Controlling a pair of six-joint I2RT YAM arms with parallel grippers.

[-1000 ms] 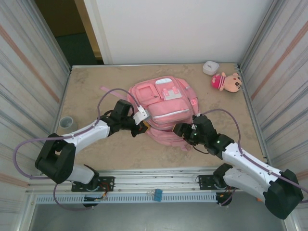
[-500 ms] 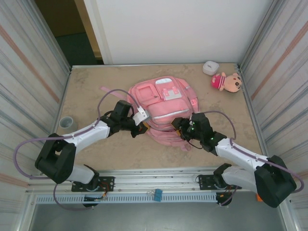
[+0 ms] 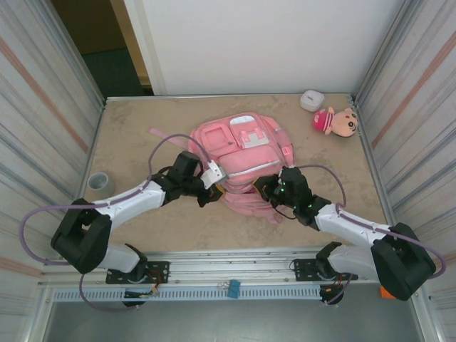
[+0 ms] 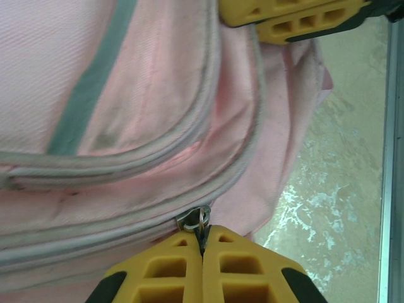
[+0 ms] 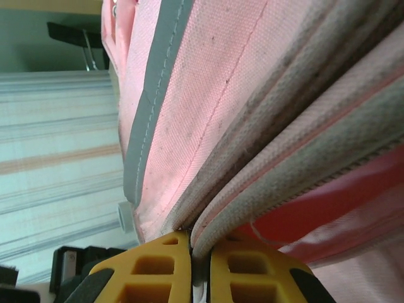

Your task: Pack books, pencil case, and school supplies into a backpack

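The zipper pull (image 4: 194, 218) sits where the slack zip bends, so my right gripper holds the bag's grey edge (image 4: 237, 169) while my left gripper grips the pull.
The pink backpack (image 3: 242, 160) lies flat in the middle of the table, front pockets up. My left gripper (image 3: 216, 191) is at its near left edge, shut on the metal zipper pull (image 4: 201, 219) of a grey-trimmed zip. My right gripper (image 3: 261, 187) is at the near right edge, shut on the grey zipper edge (image 5: 265, 183) of the bag, whose seam is parted to show red lining (image 5: 328, 202). The right gripper's yellow fingers (image 4: 297, 16) appear at the top of the left wrist view. The book is out of view.
A small plush doll (image 3: 336, 120) with a pink striped outfit and a white case (image 3: 311, 100) lie at the far right corner. A grey cup (image 3: 97, 182) sits by the left curtain. Striped curtains close in both sides.
My right gripper has moved left and forward to the backpack's near edge and closed on its zipper edge. The left gripper shifted slightly right along the zip.
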